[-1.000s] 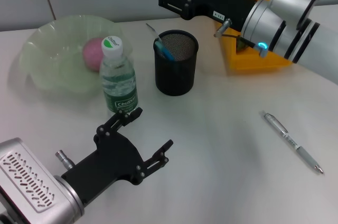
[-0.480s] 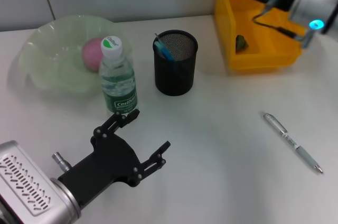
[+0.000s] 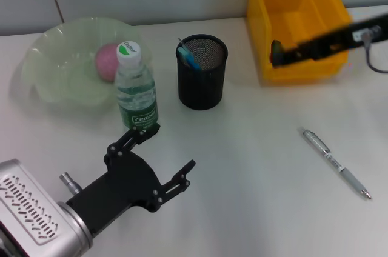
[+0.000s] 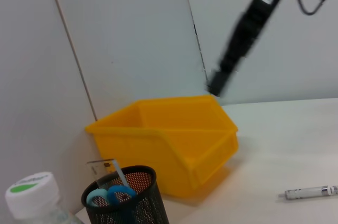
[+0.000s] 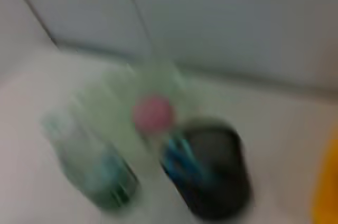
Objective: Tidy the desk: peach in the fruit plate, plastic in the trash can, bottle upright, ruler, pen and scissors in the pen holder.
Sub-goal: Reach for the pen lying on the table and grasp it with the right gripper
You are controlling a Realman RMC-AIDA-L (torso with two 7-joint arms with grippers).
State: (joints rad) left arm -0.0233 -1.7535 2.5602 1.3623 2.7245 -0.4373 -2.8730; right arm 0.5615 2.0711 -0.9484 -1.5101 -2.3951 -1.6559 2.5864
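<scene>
The silver pen point(image 3: 336, 165) is well away from the yellow trash can, so my right gripper should carry on going toward the pen's clip end point(image 3: 316, 140) until its fingers close there.
A pink peach point(image 3: 107, 60) lies in the pale green fruit plate point(image 3: 54, 78). The bottle point(image 3: 135, 90) stands upright beside the plate, white and green cap on top. Blue scissors point(image 3: 187, 57) and a clear ruler point(image 4: 108, 169) stick out of the black mesh pen holder point(image 3: 202, 81). On the table at the right lies a silver pen point(image 3: 335, 163). My left gripper point(image 3: 165, 154) rests open and empty just in front of the bottle. My right gripper point(image 3: 277, 54) is a blurred dark bar across the front of the yellow trash can point(image 3: 291, 2). The bottle is plastic.
A grey wall runs along the back of the white table point(image 3: 254, 148). The right wrist view is smeared: peach point(image 5: 153, 114), pen holder point(image 5: 214, 168) and bottle point(image 5: 95, 168) appear as soft shapes.
My right arm has swung from above the pen holder and bin out to the right, down across the bin's front. The left gripper has barely shifted.
</scene>
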